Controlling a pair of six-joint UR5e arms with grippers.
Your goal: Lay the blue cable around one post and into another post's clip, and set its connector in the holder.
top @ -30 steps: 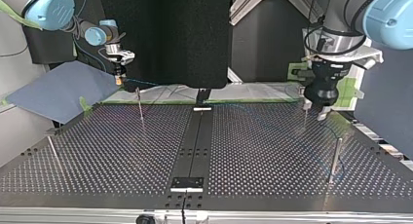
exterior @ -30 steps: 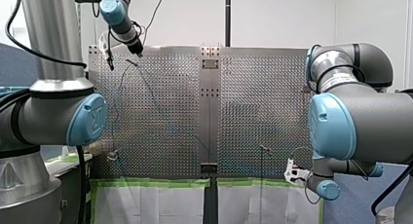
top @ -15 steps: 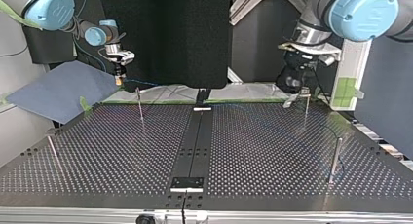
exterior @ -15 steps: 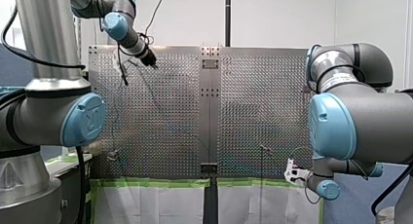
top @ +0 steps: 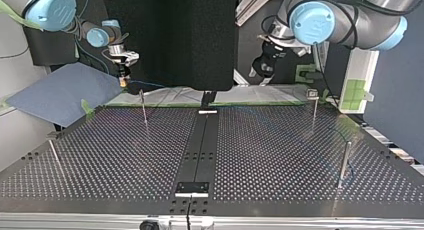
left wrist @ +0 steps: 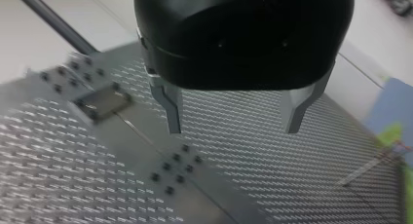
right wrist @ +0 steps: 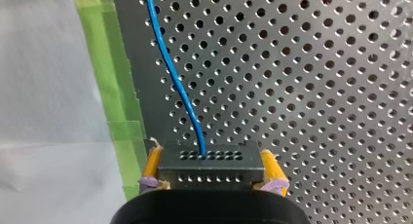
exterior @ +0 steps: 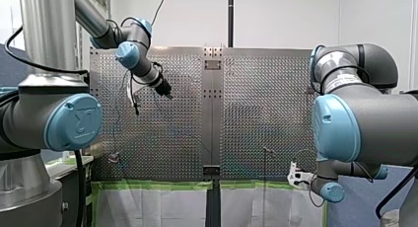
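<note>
I expect the blue cable (right wrist: 173, 70) to lean sideways in a gentle curve when I carry it, since it leaves the black connector block (right wrist: 202, 154) in a smooth bow.
The thin blue cable (right wrist: 170, 83) runs out of a black connector block (right wrist: 209, 163) over the perforated table (right wrist: 316, 87). My right gripper (right wrist: 212, 159) is shut on that block with its yellow pads, near the green-taped table edge. At the top view's left, my right gripper (top: 122, 80) hangs by a thin post (top: 143, 107), and the cable (top: 150, 84) leads away from it. My left gripper (left wrist: 234, 129) is open, its metal fingers (left wrist: 171, 109) wide apart with nothing between them. It hovers above the table (top: 262, 72), apart from the clip post (top: 313, 106).
A thicker post (top: 345, 162) stands at the top view's right, and a thin slanted one (top: 54, 152) at its left. A dark centre rail (top: 202, 140) carries a small black plate (top: 191, 187). Green tape (exterior: 157, 185) edges the table in the front view.
My left gripper has left the clip post, lifted and swung toward the table's middle; its fingers stand open. My right gripper and the connector have not moved.
</note>
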